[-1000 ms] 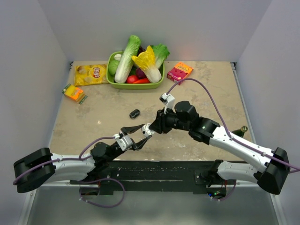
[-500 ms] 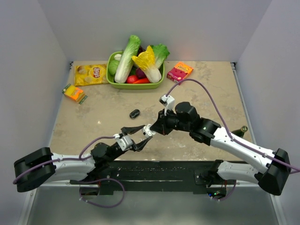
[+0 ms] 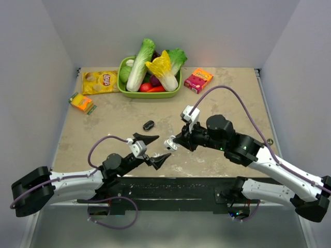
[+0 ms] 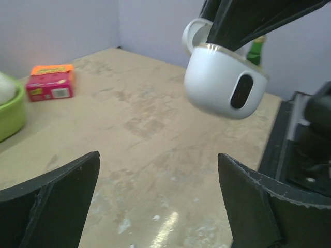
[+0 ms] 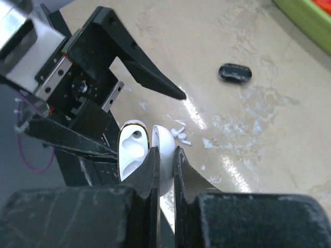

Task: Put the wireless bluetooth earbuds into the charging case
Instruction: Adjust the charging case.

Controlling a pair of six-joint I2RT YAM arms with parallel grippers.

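I should take the charging case by its base (image 5: pixel 133 150) with my left gripper before the earbuds go in, because my right gripper is holding the case by its open lid (image 5: pixel 165 147).
The white charging case (image 5: pixel 133 155) hangs open above the table, its inner wells bare. My right gripper (image 5: pixel 165 150) is shut on its lid, one finger on each side. From the left wrist view the case (image 4: pixel 222 85) floats ahead and above, showing its dark spot. My left gripper (image 4: pixel 158 156) is open wide with only bare table between its fingers. In the top view the left gripper (image 3: pixel 154 150) sits just left of and below the case (image 3: pixel 170 143). Two white earbuds (image 5: pixel 179 135) lie together on the table beneath the case.
A small black object (image 3: pixel 149 124) lies behind the grippers. At the back stand a green basket (image 3: pixel 123 89) of vegetables, a yellow chips bag (image 3: pixel 100 81), a red box (image 3: pixel 198 79) and an orange packet (image 3: pixel 82 102). A green bottle (image 3: pixel 266 142) stands at the right.
My left gripper has opened wide and come off the case. The right gripper has tightened on the lid and carried the case slightly right.
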